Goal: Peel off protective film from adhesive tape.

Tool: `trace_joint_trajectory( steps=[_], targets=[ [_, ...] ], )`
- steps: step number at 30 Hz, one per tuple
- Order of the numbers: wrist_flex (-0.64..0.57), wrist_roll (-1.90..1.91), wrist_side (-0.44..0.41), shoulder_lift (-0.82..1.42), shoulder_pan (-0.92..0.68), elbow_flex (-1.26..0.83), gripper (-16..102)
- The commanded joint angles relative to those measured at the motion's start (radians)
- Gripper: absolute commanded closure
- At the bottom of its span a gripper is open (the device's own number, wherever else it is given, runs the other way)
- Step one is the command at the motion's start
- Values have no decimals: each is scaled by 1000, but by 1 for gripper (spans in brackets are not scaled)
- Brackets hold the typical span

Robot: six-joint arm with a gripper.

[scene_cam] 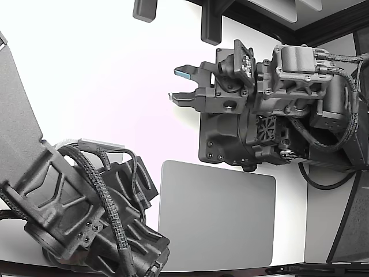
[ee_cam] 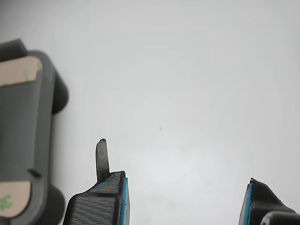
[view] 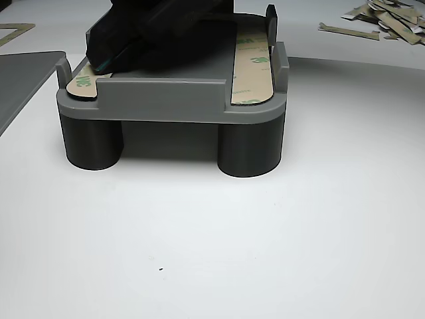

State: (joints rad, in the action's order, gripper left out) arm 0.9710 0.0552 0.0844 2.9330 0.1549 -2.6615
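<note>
The tan rounded end (ee_cam: pixel 19 193) has green print (ee_cam: pixel 5 202) on it, which shows that it is film over the tape. The film will curl back and show white when I pull.
In the wrist view a grey fixture (ee_cam: pixel 28 136) stands on the white table, with tan adhesive-tape ends (ee_cam: pixel 16 70) at two of its corners. My gripper (ee_cam: pixel 185 197) is open and empty over bare table beside the fixture, not touching it; its blue-padded fingers (ee_cam: pixel 110 194) stand wide apart. In the exterior view the gripper (scene_cam: pixel 179 85) is open too. The other view shows the fixture (view: pixel 169 100) with two film-covered tape strips (view: pixel 252 60). A dark gripper body (view: pixel 153 33) with a teal pad lies over the left strip; I cannot tell whose it is.
A grey mat (scene_cam: pixel 219 219) lies on the table near the front edge, also in the other view (view: pixel 20 80). A second arm (scene_cam: pixel 81 208) fills the exterior view's lower left. Several peeled film scraps (view: pixel 385 16) lie at the back right of the other view.
</note>
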Motion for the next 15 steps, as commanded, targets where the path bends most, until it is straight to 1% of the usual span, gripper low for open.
trace_joint_trajectory(
  steps=[1, 10, 12, 14, 15],
  targets=[
    [-11, 11, -14, 21, 21, 21, 97],
    [-11, 5, -5, 21, 21, 26, 97],
    [-14, -3, 0, -11, 12, 60, 97],
    [-20, -5, -21, -57, -18, 101, 97],
    [-21, -2, -48, -80, -43, 123, 97]
  ],
)
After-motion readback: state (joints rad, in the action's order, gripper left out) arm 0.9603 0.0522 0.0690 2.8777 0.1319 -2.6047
